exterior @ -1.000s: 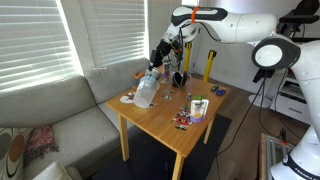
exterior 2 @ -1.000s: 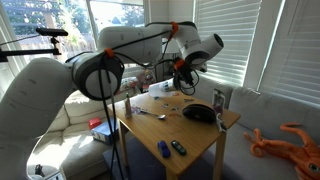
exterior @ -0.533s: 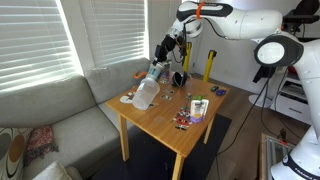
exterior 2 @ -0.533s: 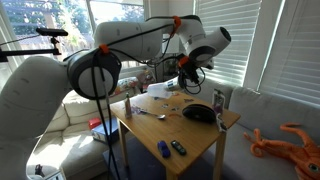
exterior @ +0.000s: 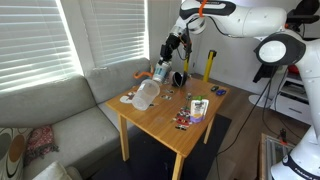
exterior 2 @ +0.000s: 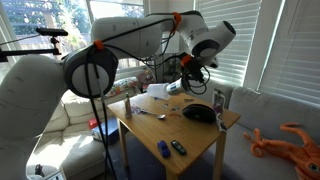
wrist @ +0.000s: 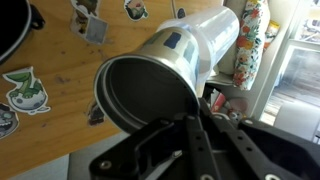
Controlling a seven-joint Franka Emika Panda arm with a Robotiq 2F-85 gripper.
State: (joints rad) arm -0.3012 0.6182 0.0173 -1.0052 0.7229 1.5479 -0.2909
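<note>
Next, I turn the cup (exterior: 159, 71) upright and stand it beside the container (exterior 2: 181, 104), because it hangs slanted from my gripper with its base leaning towards the clear container.
A tall silver metal cup (wrist: 175, 60) with a dark inside fills the wrist view, lying almost on its side with its mouth towards the camera. My gripper (wrist: 192, 118) is shut on the wall at the cup's rim. In both exterior views the cup (exterior: 148, 90) (exterior 2: 160, 89) hangs tilted over the far side of the wooden table (exterior: 160, 118), held from above by the gripper (exterior: 164, 66) (exterior 2: 184, 82). The cup's base is hidden in the wrist view.
Small items lie on the table: a patterned bottle (wrist: 250, 42), stickers (wrist: 22, 92), a small cup (exterior: 198, 108), a spoon (exterior 2: 150, 113), a dark rounded object (exterior 2: 200, 113), two small blue and black objects (exterior 2: 170, 149). A grey sofa (exterior: 50, 115) stands beside the table, window blinds behind it.
The arm has carried the cup slightly up and sideways over the table. The cup lies flatter now than a second ago. The grip has stayed shut.
</note>
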